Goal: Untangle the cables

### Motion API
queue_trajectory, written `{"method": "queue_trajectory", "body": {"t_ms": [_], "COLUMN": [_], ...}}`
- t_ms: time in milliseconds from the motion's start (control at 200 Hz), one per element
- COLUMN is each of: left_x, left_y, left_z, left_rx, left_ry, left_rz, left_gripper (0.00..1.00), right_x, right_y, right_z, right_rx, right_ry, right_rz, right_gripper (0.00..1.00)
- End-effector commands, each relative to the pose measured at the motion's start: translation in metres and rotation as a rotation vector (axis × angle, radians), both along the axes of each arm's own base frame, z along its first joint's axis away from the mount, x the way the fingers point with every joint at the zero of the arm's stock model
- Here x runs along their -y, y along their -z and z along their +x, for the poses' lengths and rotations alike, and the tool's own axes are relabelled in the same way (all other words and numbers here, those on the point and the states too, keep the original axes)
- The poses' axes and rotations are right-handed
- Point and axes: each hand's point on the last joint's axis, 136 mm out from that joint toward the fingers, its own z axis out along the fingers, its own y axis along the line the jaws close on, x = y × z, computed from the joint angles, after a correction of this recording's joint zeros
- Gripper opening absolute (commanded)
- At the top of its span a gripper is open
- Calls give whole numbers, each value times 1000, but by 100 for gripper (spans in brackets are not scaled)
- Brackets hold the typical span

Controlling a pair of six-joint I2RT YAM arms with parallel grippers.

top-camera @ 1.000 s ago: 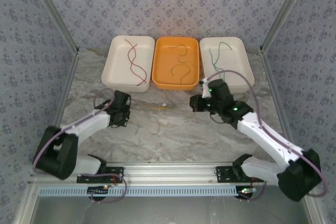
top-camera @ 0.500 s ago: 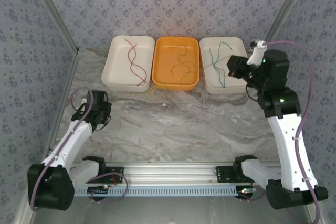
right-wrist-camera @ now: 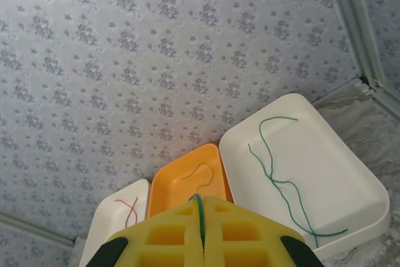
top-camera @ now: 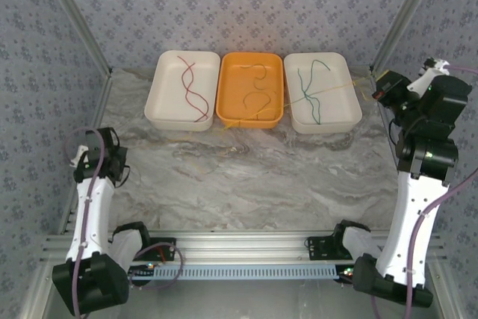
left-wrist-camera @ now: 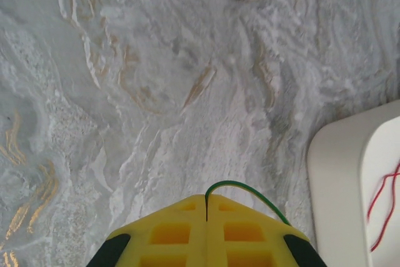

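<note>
My right gripper should keep bringing the green-yellow cable's end down and let go of it there, as the marble is clear in front of the green cables' tray.
Dark red cables lie in the left white tray. A thin dark cable curls in the orange tray, and green cables lie in the right white tray. A yellowish cable runs taut from the orange tray's front edge, over the right tray, up to my raised right gripper. That gripper is shut on a green-yellow cable. My left gripper is low at the far left; its jaws are shut on a green-yellow cable that loops out to the right.
Patterned walls and metal frame posts close in the marble table on three sides. The three trays stand in a row at the back. The left white tray's corner with a red cable lies right of my left gripper.
Both arms have pulled apart from the table's middle: the left swung to the far left, the right rose to the far right. The yellowish cable left the table and now stretches over the trays.
</note>
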Motion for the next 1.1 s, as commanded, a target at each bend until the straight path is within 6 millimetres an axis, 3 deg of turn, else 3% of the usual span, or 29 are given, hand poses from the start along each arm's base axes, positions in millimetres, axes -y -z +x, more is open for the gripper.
{"method": "queue_trajectory", "body": {"t_ms": [0, 140, 200, 345, 385, 500, 665, 909, 1094], "left_x": [-7, 2, 12, 54, 63, 75, 81, 90, 96], "left_y": [-21, -47, -67, -133, -156, -208, -275, -368, -445], "left_z": [1, 20, 36, 72, 76, 77, 77, 73, 62], "left_rx": [6, 95, 182, 393, 447, 560, 701, 952, 1148], "left_ry": [13, 60, 123, 339, 381, 431, 455, 471, 485], "left_rz": [13, -24, -36, -34, -7, 16, 21, -15, -46], "left_gripper": [0, 0, 0, 0, 0, 0, 0, 0, 0], "right_x": [7, 6, 2, -29, -39, -57, -60, -44, -55], "right_y": [2, 17, 38, 107, 141, 203, 257, 319, 363], "right_z": [-10, -2, 2, 11, 11, 4, -1, -9, -2], "right_rx": [4, -4, -53, -214, -288, -410, -509, -652, -747], "right_ry": [25, -7, -19, -106, -118, -141, -118, -28, -76], "right_rz": [61, 92, 105, 96, 74, 45, -6, -12, 48], "right_gripper": [0, 0, 0, 0, 0, 0, 0, 0, 0]}}
